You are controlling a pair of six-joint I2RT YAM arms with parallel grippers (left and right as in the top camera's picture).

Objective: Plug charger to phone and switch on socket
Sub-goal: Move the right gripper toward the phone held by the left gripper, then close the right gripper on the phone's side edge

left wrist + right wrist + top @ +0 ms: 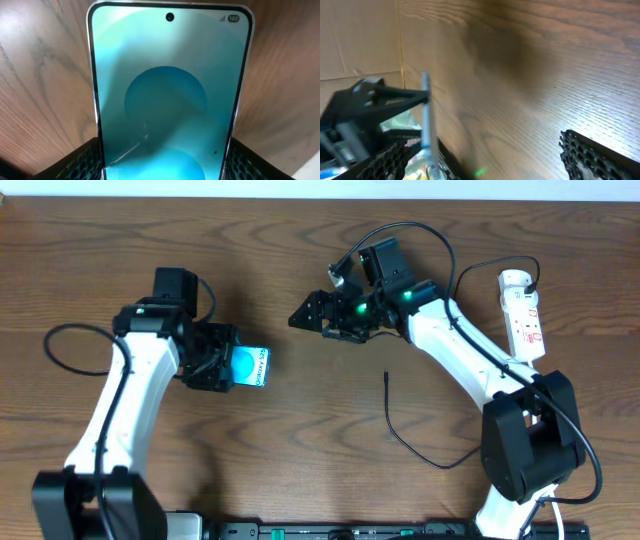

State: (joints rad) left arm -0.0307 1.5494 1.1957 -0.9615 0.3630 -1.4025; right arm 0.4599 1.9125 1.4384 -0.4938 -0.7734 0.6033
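Observation:
I should keep moving toward the phone's loose end (260, 367), which is edge-on to my right gripper's open fingers, until they are on both sides of its thickness (429, 135), and then close them.
My left gripper (226, 367) is shut on the phone (251, 366), holding it by its lower end above the table, with the cyan screen filling the left wrist view (167, 90). My right gripper (308, 314) is open and empty, hovering to the right of the phone with its jaws pointing left toward it. In the right wrist view the phone (425, 120) shows edge-on between the spread fingers (485, 157). The charger cable (400, 435) lies on the table, its plug tip (387, 374) free below my right gripper. The white socket strip (523, 315) lies at the far right.
The charger's black cable curves toward the right arm's base (527, 442). Another black cable loops near the socket's top end (470, 275). A loose black cable arcs at the left edge (60, 350). The wooden table (300, 450) carries all of this.

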